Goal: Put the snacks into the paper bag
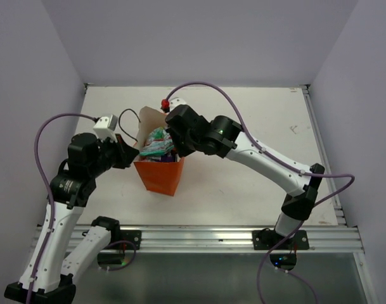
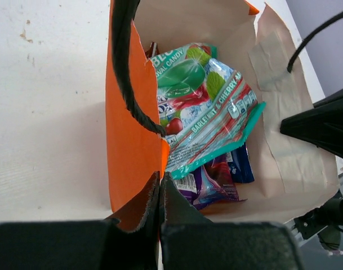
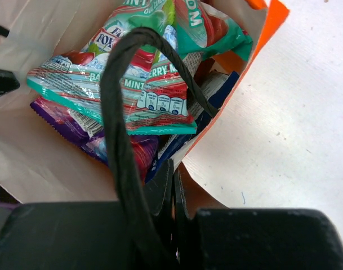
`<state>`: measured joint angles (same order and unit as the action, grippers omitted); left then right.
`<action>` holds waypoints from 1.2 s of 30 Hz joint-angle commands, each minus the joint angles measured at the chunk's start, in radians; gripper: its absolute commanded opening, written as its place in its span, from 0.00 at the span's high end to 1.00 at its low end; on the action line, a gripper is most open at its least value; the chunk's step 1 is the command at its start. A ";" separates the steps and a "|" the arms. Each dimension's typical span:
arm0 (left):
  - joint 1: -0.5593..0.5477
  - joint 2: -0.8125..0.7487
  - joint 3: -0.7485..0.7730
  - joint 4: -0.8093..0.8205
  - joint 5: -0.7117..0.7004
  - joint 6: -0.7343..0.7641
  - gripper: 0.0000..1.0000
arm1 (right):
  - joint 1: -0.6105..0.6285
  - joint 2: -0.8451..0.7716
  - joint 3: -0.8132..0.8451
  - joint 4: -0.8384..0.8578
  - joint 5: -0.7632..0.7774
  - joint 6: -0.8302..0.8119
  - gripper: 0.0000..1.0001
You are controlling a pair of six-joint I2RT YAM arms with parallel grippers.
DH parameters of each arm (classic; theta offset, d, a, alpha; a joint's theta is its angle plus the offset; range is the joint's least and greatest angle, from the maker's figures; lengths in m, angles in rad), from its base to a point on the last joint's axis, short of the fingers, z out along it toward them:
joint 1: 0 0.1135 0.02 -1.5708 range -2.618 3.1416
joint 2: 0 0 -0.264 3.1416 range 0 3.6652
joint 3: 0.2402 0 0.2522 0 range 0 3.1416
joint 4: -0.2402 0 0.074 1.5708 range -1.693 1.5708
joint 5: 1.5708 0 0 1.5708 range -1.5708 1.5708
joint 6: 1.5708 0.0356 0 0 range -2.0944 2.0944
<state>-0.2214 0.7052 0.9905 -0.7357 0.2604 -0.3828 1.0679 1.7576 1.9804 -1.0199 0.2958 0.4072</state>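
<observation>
The snacks are inside the orange paper bag (image 1: 158,143) and both of the robot's grippers are pinching its opposite rims, so the right gripper carries on moving toward the table's middle (image 1: 196,178) and lets go there.
The orange paper bag (image 1: 160,176) stands upright mid-table with its mouth held open. My left gripper (image 1: 128,155) is shut on its left rim, jaws pinching the orange wall (image 2: 132,146). My right gripper (image 1: 177,138) is shut on the opposite rim (image 3: 247,73). Inside lie the green-white-pink sweets packet (image 2: 199,107) on top, the purple packet (image 2: 208,183) and the dark blue bag (image 2: 240,163) under it. They also show in the right wrist view: the sweets packet (image 3: 143,84), the purple packet (image 3: 61,118) and the blue bag (image 3: 219,93). The Doritos bag is hidden.
A black cord handle (image 3: 117,129) loops across the right wrist view, and another (image 2: 126,67) hangs over the left rim. The white table (image 1: 256,126) is walled on three sides. A metal rail (image 1: 199,237) runs along the near edge.
</observation>
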 commanded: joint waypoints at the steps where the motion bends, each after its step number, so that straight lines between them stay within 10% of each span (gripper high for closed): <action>1: -0.015 0.017 0.040 0.153 0.027 -0.050 1.00 | 0.004 -0.102 0.043 -0.031 0.114 -0.022 1.00; 36: -0.521 0.295 0.045 0.364 -0.431 -0.196 1.00 | -0.255 -0.261 -0.290 0.107 -0.007 -0.108 1.00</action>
<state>-0.7231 1.0073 0.9878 -0.4648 -0.1162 -0.5652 0.8177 1.4929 1.6634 -1.0004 0.2882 0.3328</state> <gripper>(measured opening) 0.007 0.012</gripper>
